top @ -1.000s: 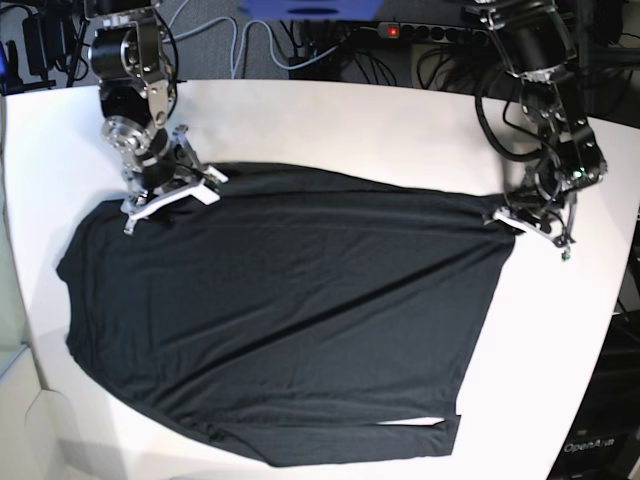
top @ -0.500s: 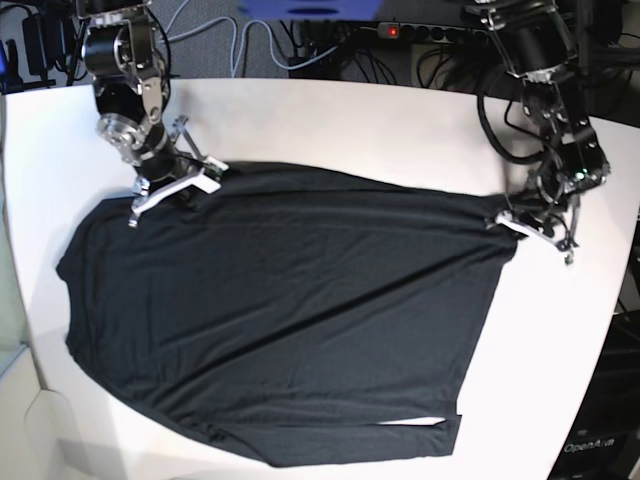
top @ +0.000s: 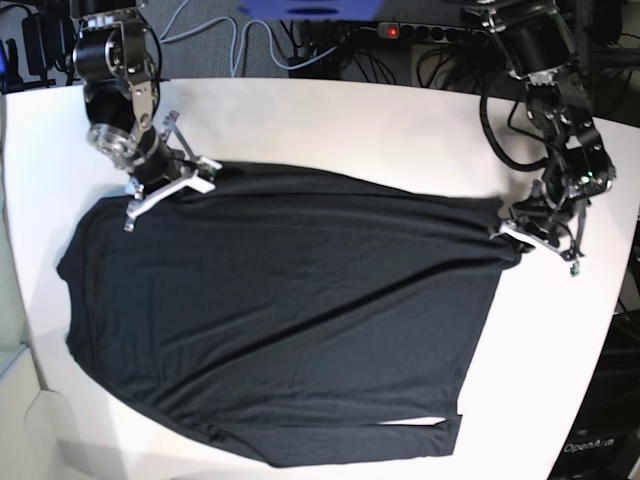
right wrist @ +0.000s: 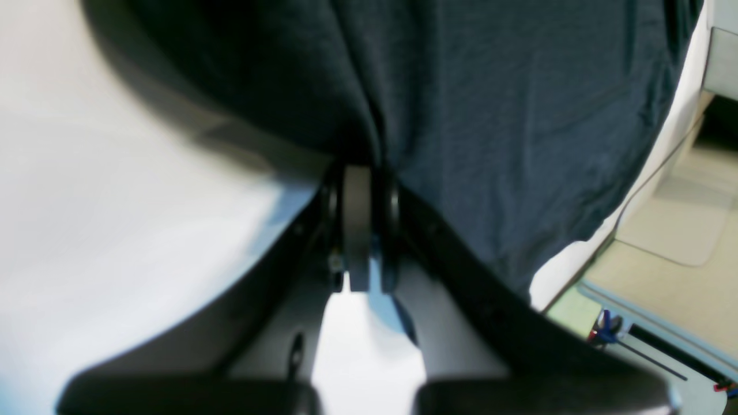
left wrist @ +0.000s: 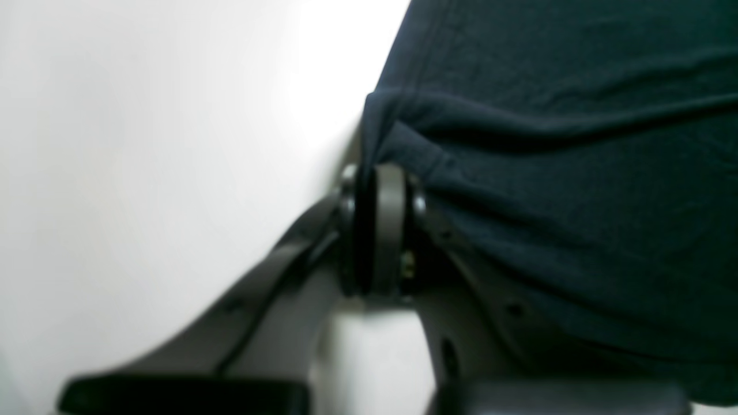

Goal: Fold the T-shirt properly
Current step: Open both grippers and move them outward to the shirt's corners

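The robot's left gripper is pinching a bunched fold of the T-shirt's edge (top: 492,233), so it should open, let the fabric lie flat, and return turned over the T-shirt's corner (top: 495,207).
The charcoal-black T-shirt (top: 280,300) lies spread flat over the white table (top: 350,125). At its far left corner my right gripper (top: 190,180) is shut, pinching a bunch of the fabric. In the right wrist view the T-shirt (right wrist: 490,115) gathers into the closed right gripper (right wrist: 360,170). At the shirt's far right corner my left gripper (top: 512,232) is shut on the hem. In the left wrist view the left gripper (left wrist: 380,170) is clamped on a folded edge of the T-shirt (left wrist: 576,173).
Cables and a power strip (top: 430,30) run along the table's back edge. The table's curved left edge (top: 20,330) drops off to the floor. A black case marked OpenArm (top: 600,440) stands at the front right.
My right gripper has shut on the shirt's far left corner and moved slightly back and left. The left gripper has drawn its corner a little to the right.
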`<state>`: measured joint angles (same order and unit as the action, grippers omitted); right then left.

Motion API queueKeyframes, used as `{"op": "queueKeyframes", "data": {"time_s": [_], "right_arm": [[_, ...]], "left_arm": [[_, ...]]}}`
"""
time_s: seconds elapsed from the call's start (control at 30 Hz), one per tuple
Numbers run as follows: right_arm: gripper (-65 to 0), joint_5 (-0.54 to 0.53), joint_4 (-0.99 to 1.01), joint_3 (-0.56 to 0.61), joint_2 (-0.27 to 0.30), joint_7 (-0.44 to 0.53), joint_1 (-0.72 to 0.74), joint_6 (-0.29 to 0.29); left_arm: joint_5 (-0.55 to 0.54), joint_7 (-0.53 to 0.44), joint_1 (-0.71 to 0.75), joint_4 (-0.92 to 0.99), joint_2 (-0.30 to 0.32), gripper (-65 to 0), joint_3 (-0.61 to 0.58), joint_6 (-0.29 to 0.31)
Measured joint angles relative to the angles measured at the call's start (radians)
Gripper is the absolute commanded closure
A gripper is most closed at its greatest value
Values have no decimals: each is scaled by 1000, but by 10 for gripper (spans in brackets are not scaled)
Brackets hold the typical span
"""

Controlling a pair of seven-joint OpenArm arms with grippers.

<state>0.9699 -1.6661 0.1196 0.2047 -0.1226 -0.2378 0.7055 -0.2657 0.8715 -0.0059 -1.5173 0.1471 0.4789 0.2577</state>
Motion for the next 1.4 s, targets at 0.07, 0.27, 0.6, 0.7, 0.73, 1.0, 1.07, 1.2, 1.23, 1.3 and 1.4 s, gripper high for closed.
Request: {"op": "queueKeyframes", "data": {"time_s": [0.07,0.27,0.6,0.7,0.73,1.0,1.07,1.2,1.23,1.3,1.4], "right_arm": [[-9,0,0,0,0,0,19,0],[-9,1,0,-2,14,-3,61,0],[-9,-6,0,-55,44,1,142,2],[-9,6,-1,-54,45,3,157,2],[-9,0,0,-51,45,4,160,2],[-9,0,0,-51,47,51,174,2],[-9,0,0,-51,47,56,174,2],[-12,0,3,-54,44,53,171,2],[-13,0,3,-55,43,53,169,2],[-15,0,3,-58,35,53,159,1],[-17,0,4,-77,9,53,119,2]], "left_arm": [[7,3,-12,5,0,-27,0,0],[2,-3,-33,80,2,-27,0,0],[1,1,-74,119,5,-27,2,0],[2,-1,-102,128,10,-27,3,-3],[0,-3,-109,128,9,-27,3,-2],[0,4,-177,146,9,-27,3,-2],[0,43,-188,150,8,-27,3,0],[4,63,-187,151,9,-27,3,-2],[4,70,-187,151,9,-28,2,1],[1,85,-181,151,8,-32,-2,2],[-2,75,-131,143,8,-33,-6,6]]}}
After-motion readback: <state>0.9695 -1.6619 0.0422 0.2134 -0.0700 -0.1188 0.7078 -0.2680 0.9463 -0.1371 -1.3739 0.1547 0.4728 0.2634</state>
